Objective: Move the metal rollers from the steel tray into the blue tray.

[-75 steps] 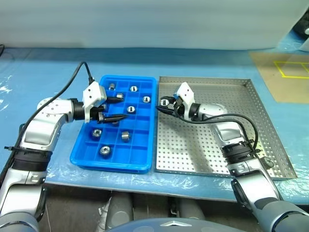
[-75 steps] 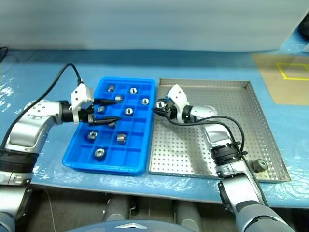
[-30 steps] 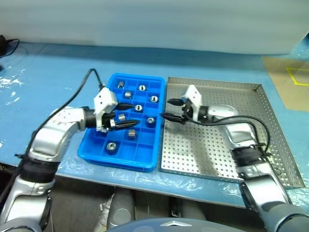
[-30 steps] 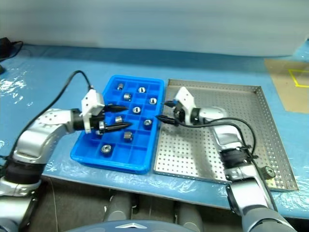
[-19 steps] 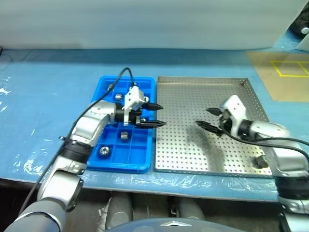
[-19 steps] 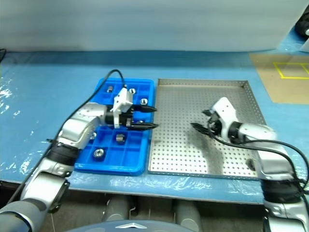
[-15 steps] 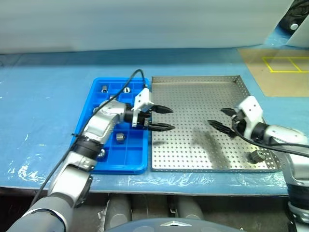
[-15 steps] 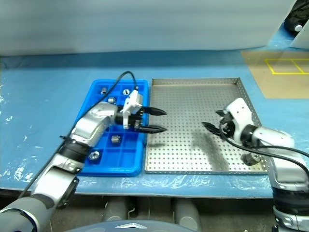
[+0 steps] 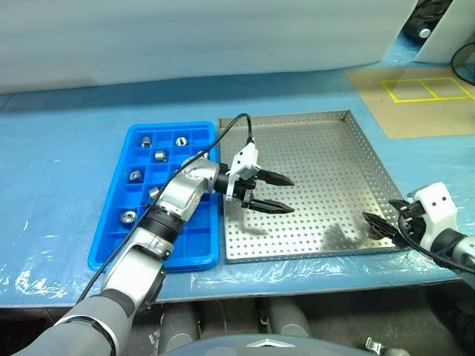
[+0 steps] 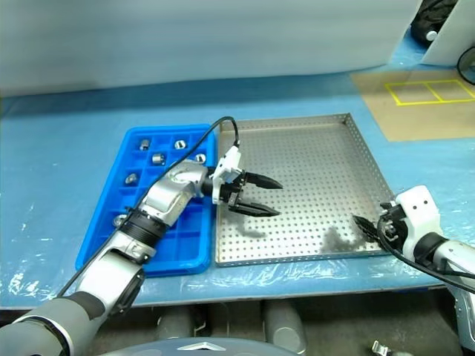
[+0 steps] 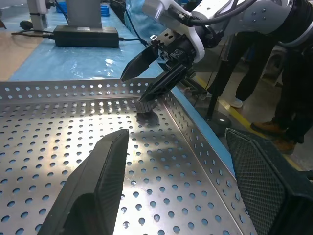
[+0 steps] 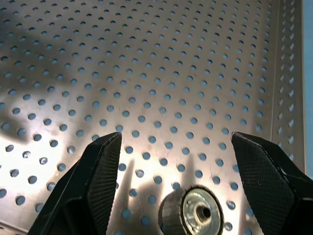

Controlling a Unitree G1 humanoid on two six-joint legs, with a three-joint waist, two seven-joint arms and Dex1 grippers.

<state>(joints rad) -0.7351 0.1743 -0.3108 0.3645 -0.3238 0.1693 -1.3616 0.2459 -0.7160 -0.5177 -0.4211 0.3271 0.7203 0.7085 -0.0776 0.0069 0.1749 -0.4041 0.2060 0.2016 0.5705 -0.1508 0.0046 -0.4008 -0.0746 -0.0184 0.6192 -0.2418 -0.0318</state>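
Note:
I keep lowering my right gripper until its fingers reach around the metal roller (image 12: 193, 213), then close them, as the roller lies between them, clear of the steel tray's side (image 12: 289, 98).
The blue tray (image 9: 194, 239) lies at the left with several metal rollers (image 9: 159, 155) in its compartments. To its right is the steel tray (image 9: 319, 159). One roller (image 12: 193, 213) lies on it near the front right corner, also seen as roller (image 11: 145, 106). My right gripper (image 9: 380, 210) hovers open just above that roller, which sits low between its fingers (image 12: 266, 186). My left gripper (image 9: 292, 195) is open and empty, pointing right over the steel tray's left part.
The steel tray's low rim (image 9: 375, 169) runs close beside the roller. A brown mat with yellow tape (image 9: 415, 104) lies at the back right. A black power brick (image 11: 85, 35) lies on the table beyond the steel tray's right side, and a person's legs (image 11: 254, 73) are off the table's front side.
The view has swung right. My right gripper went from the blue tray's edge to the steel tray's front right corner, over the roller. My left gripper moved from the blue tray onto the steel tray.

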